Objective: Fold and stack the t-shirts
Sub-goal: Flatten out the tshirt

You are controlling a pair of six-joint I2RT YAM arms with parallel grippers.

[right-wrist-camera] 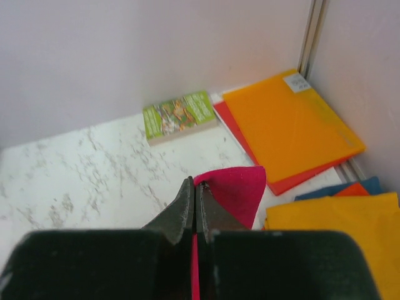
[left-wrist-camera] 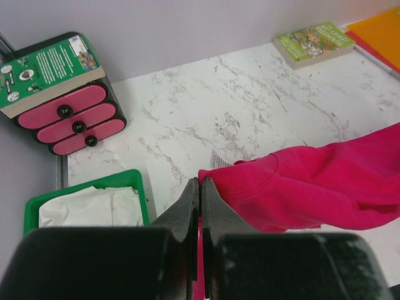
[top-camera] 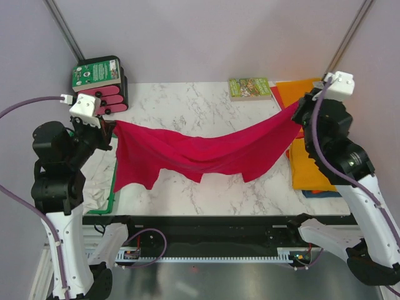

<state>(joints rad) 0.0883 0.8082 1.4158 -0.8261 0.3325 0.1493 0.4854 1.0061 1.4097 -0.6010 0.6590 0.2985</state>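
Observation:
I should first put the t-shirt down toward the marble table's back (top-camera: 187,107), because the crimson red t-shirt's middle (top-camera: 203,156) hangs low between my raised grippers. My left gripper should take the t-shirt's hem after that.
The crimson red t-shirt (top-camera: 200,150) hangs stretched in the air between my two grippers, sagging in the middle above the marble table. My left gripper (top-camera: 111,127) is shut on its left edge; in the left wrist view the gripper (left-wrist-camera: 200,184) pinches the red cloth (left-wrist-camera: 312,187) at a corner. My right gripper (top-camera: 299,112) is shut on the right corner; in the right wrist view the gripper (right-wrist-camera: 195,184) pinches the red corner (right-wrist-camera: 234,190). A white t-shirt (left-wrist-camera: 90,206) lies in the green tray. Folded orange t-shirts (top-camera: 307,162) lie at the right.
A green plastic tray (left-wrist-camera: 81,181) sits at the left table edge. A black box with pink drawers (top-camera: 112,97) and a green-covered book (top-camera: 95,72) on it stand at the back left. A small green book (top-camera: 249,88) and orange sheets (right-wrist-camera: 287,125) lie at the back right.

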